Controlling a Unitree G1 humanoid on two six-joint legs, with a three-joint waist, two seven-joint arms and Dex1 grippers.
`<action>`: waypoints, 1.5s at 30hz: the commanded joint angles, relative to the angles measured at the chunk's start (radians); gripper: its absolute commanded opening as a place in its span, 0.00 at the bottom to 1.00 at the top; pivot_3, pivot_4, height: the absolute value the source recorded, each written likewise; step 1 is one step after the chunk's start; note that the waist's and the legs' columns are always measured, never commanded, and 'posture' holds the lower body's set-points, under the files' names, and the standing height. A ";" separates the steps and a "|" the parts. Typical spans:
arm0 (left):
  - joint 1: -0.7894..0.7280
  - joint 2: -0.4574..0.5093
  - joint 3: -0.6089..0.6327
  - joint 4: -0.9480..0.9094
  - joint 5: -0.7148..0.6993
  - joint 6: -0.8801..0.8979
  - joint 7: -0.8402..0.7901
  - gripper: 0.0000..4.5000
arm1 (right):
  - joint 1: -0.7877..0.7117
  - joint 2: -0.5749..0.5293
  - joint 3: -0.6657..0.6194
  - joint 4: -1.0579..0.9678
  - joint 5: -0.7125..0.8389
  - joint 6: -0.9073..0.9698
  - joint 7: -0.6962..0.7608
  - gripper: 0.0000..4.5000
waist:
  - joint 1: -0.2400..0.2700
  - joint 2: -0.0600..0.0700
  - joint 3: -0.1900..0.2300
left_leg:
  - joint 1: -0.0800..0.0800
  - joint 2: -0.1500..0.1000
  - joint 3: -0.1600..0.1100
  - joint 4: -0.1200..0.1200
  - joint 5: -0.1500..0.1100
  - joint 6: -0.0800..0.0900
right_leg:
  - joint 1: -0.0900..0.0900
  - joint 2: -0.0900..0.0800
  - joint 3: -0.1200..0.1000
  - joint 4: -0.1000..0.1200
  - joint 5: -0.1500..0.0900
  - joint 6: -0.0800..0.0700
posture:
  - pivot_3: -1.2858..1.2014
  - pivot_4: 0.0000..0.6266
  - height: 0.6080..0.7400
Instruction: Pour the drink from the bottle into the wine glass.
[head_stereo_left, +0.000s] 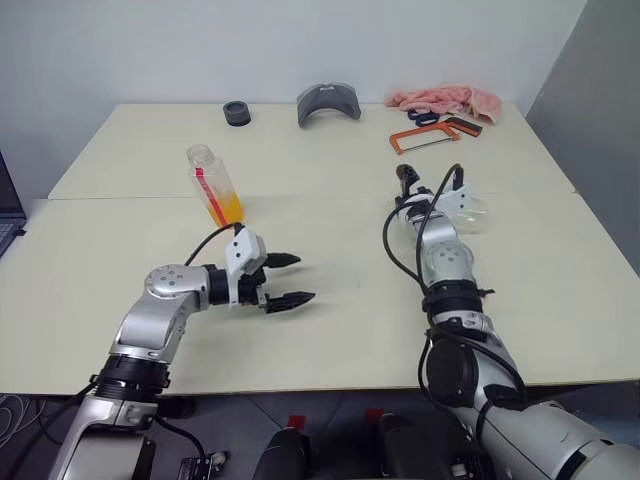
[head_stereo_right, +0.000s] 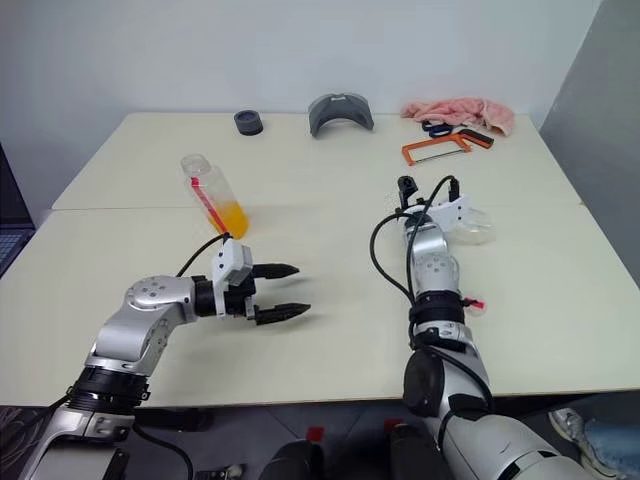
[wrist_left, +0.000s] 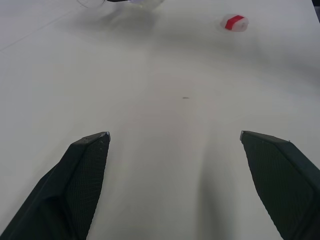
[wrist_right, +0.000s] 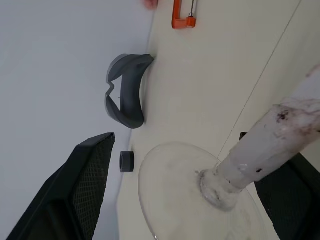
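Next, I take the glass's stem (wrist_right: 265, 146) with my right gripper, turn the glass upright and stand it near the bottle before I pour, because I see the wine glass lying (head_stereo_right: 473, 227) on its side.
The bottle (head_stereo_left: 213, 185) stands uncapped and upright at the table's left middle, with the orange drink (head_stereo_left: 228, 210) low inside it. Its white-and-red cap (wrist_left: 233, 22) lies loose on the table beside my right forearm. My left gripper (head_stereo_left: 305, 278) hovers open and empty in front of the bottle, pointing right. The wine glass (head_stereo_left: 470, 212) lies tilted, bowl out to the right of my right hand. Its round foot (wrist_right: 175, 200) and stem sit between the wide-apart fingers of my open right gripper (wrist_right: 177, 135), with a visible gap at one finger.
At the table's far edge are a black ring (head_stereo_left: 237, 113), a grey curved piece (head_stereo_left: 328, 102), a pink cloth (head_stereo_left: 445, 98) and an orange hacksaw (head_stereo_left: 420, 138). A seam crosses the table (head_stereo_left: 320, 197) behind both hands.
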 joint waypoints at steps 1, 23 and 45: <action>-0.010 0.001 0.007 -0.008 -0.003 -0.019 -0.014 1.00 | 0.075 0.140 0.004 -0.070 0.022 -0.004 -0.037 0.96 | 0.000 0.000 0.000 | 0.000 0.000 0.000 0.000 0.000 0.000 | 0.000 0.000 0.000 0.000 0.000 0.000 | 0.52 0.24 1.00; -0.037 -0.012 -0.014 0.006 0.016 -0.027 -0.036 1.00 | 0.058 0.122 0.003 0.055 0.065 -0.054 -0.059 0.69 | -0.001 0.000 0.000 | 0.001 0.000 0.001 0.000 0.000 0.000 | 0.000 0.001 0.000 0.000 0.000 0.000 | 0.52 0.24 1.00; -0.010 -0.015 0.025 -0.015 -0.003 -0.004 -0.001 1.00 | 0.364 -0.155 0.602 -0.336 -0.546 -0.048 0.382 0.03 | 0.000 0.000 0.000 | 0.001 -0.001 -0.001 -0.001 0.000 0.000 | -0.001 0.001 0.001 -0.001 0.000 0.000 | 0.52 0.24 1.00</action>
